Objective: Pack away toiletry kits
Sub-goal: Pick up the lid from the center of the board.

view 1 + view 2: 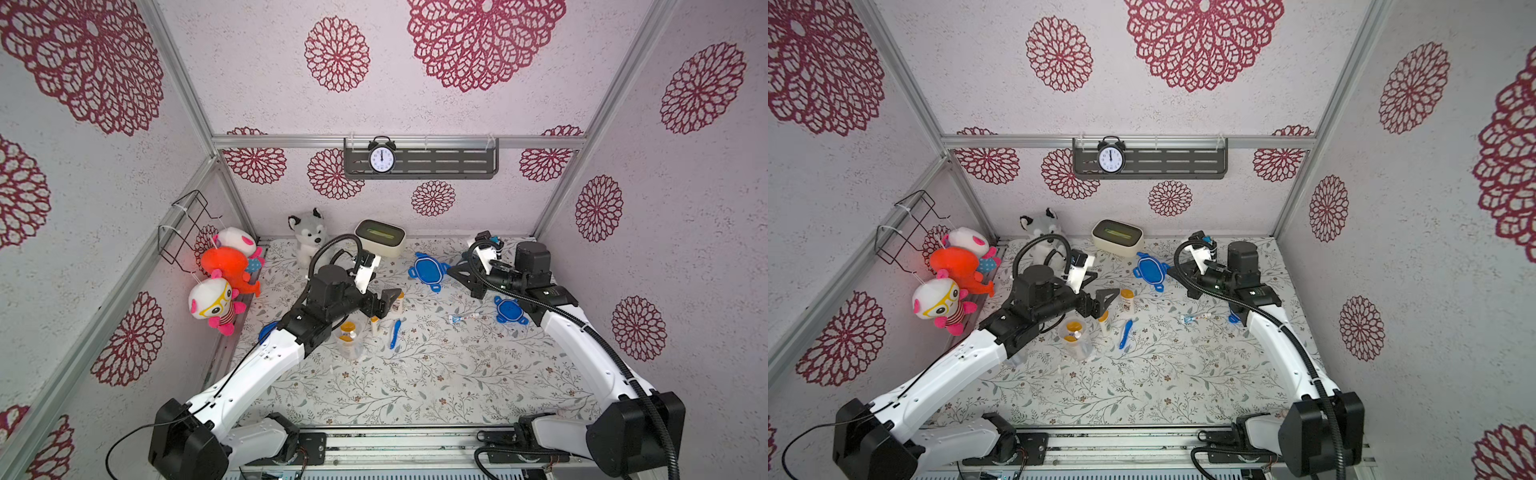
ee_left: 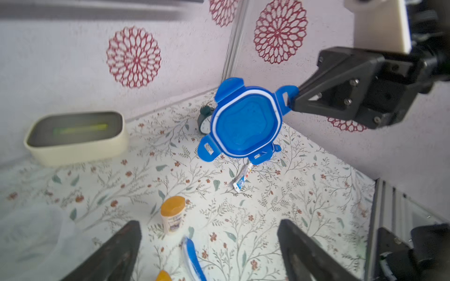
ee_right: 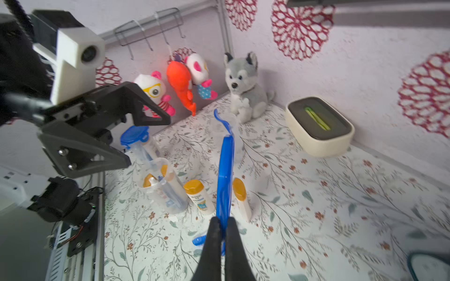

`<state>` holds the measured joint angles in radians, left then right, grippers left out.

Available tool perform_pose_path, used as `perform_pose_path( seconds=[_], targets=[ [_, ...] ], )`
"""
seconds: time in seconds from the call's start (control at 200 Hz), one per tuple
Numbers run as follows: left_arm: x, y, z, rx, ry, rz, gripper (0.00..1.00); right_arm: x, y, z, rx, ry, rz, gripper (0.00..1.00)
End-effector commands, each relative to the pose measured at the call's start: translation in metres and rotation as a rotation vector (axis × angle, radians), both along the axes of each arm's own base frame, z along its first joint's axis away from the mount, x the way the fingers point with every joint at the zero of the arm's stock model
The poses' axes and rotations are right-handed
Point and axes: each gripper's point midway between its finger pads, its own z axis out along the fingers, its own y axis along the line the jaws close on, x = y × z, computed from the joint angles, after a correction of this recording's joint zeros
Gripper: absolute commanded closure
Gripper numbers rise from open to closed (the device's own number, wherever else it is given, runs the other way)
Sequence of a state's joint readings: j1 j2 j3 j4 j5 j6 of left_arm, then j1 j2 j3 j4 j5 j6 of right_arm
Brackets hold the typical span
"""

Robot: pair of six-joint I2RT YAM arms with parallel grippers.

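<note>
Next, my left gripper takes the lid's free edge (image 1: 1138, 272), because the clear cup (image 1: 1075, 337) stands on my left gripper's side while my right gripper is holding the blue lid.
My right gripper (image 3: 222, 226) is shut on a tab of a blue lid (image 3: 226, 175) and holds it on edge above the table; both top views show this lid (image 1: 428, 270) in the air at the back. My left gripper (image 2: 209, 253) is open and holds nothing. It hovers over a white bottle with an orange cap (image 2: 172, 214) and a blue toothbrush (image 2: 192, 258). A clear cup (image 1: 349, 336) holding bottles stands beside the left arm. A toothpaste tube (image 1: 463, 318) and a second blue lid (image 1: 510, 311) lie to the right.
A lidded cup (image 3: 135, 137) stands by the left wall. The cream tissue box (image 1: 380, 237) and a husky plush (image 1: 307, 232) sit at the back. Plush toys (image 1: 224, 266) hang on the left wall. A teal alarm clock (image 2: 203, 119) stands in the back right corner.
</note>
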<state>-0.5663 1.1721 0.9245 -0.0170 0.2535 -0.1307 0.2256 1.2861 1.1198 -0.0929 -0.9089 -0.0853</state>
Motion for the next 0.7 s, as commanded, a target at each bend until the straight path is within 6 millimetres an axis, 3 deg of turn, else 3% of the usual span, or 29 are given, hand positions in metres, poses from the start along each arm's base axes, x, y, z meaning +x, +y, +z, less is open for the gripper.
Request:
perform_pose_path(
  seconds=[0.0,0.125,0.56,0.696],
  targets=[
    [-0.002,0.003,0.044,-0.033,-0.282,-0.025,0.01,-0.023,0.020,0.035,0.086,-0.096,0.204,1.00],
    [-0.006,0.004,0.047,-0.043,-0.286,-0.087,0.01,-0.034,0.031,0.044,0.122,-0.117,0.316,1.00],
    [-0.016,-0.006,0.046,-0.078,-0.231,-0.338,0.23,-0.057,0.046,0.053,0.154,-0.167,0.486,1.00],
    [-0.016,-0.015,0.046,-0.098,-0.201,-0.400,0.39,-0.056,0.048,0.052,0.156,-0.163,0.501,1.00]
  ],
)
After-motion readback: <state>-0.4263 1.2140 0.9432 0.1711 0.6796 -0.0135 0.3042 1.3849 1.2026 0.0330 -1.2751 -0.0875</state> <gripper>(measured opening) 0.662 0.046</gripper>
